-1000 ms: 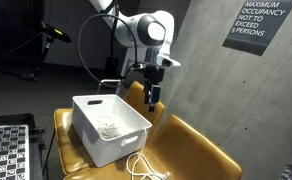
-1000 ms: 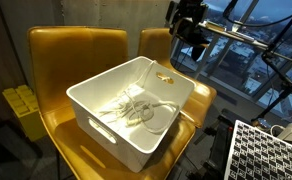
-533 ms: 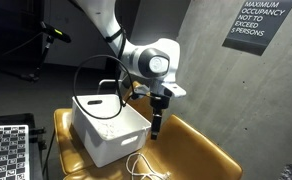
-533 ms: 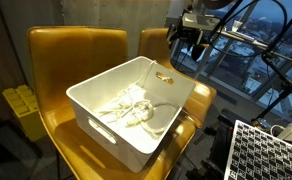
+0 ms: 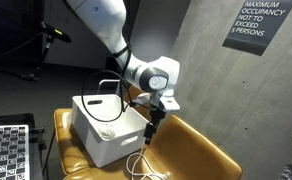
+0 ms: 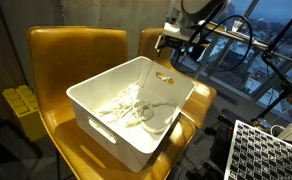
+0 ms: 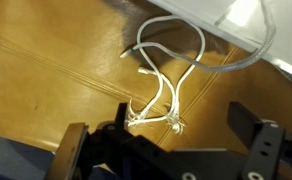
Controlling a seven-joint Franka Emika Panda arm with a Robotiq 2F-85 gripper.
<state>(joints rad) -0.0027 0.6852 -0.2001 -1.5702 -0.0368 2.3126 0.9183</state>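
The white cable (image 7: pixel 270 32) arcs free over the bin's rim, so the robot's open gripper should go on moving toward that rim (image 7: pixel 248 43) until its fingers are on both sides of the cable, before it closes.
My gripper (image 5: pixel 149 134) hangs open, fingers pointing down, just beside the wall of a white plastic bin (image 5: pixel 106 132) and low over a yellow leather seat (image 5: pixel 191 152). In the wrist view a loose white cable (image 7: pixel 168 88) lies in loops on the seat straight below the gripper (image 7: pixel 183 125), with nothing between its fingers (image 7: pixel 249 125). The same cable (image 5: pixel 146 166) shows on the seat near the bin's corner. In an exterior view the gripper (image 6: pixel 179 50) sits behind the bin (image 6: pixel 104 122), which holds a tangle of white cables (image 6: pixel 132 108).
The bin stands on one of two yellow chairs (image 6: pixel 76 48) pushed side by side. Its rim (image 7: pixel 236 28) crosses the top right of the wrist view. A checkerboard (image 5: pixel 6 150) lies by the chairs, a yellow block (image 6: pixel 21 105) stands on the floor, and a concrete wall carries a sign (image 5: pixel 258 22).
The arm has come down from above the bin's edge to a spot beside the bin, close over the seat. The jaws stayed open.
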